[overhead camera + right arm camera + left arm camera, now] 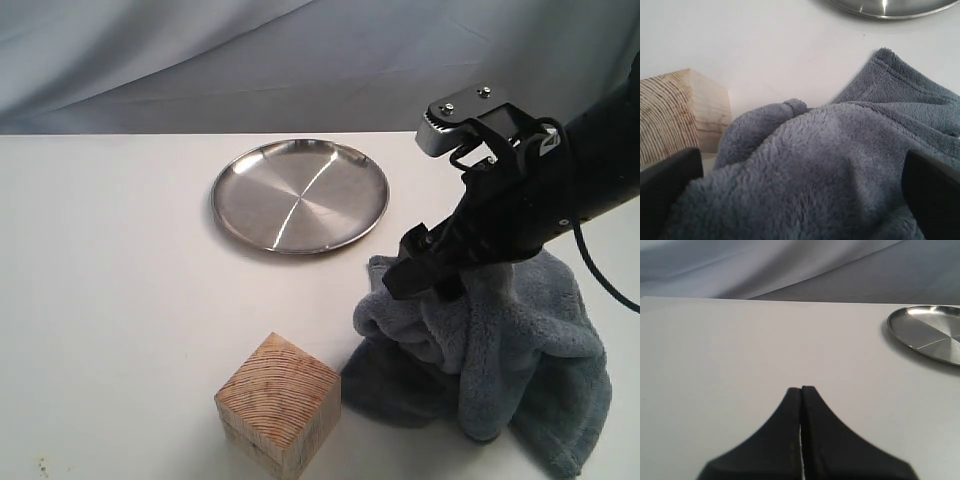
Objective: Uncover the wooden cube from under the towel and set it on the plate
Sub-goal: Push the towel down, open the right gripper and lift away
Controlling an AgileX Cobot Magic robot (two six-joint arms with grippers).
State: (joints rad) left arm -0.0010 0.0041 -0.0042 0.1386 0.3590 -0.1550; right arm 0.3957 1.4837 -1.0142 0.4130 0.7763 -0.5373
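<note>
The fold of the towel rests against the cube's side [343, 388], so next my right gripper rises clear of the heap, turns and comes down on the towel [384, 385] next to the cube.
The wooden cube [278, 405] stands bare on the white table near the front edge, its striped grain showing; in the right wrist view the cube [675, 110] sits just beside the towel. The blue-grey towel [520, 340] lies bunched to the cube's right. My right gripper [432, 280] is down on the heap, open, its fingers [667, 175] spread wide with the towel's [840, 150] fleece filling the gap. The steel plate [300, 195] lies empty behind the cube. My left gripper [801, 389] is shut on nothing, low over bare table, with the plate [935, 332] off to one side.
A grey cloth backdrop [200, 60] hangs behind the table's far edge. White tabletop [100, 300] stretches left of the cube and plate. The right arm [560, 190] reaches in from the right, above the towel.
</note>
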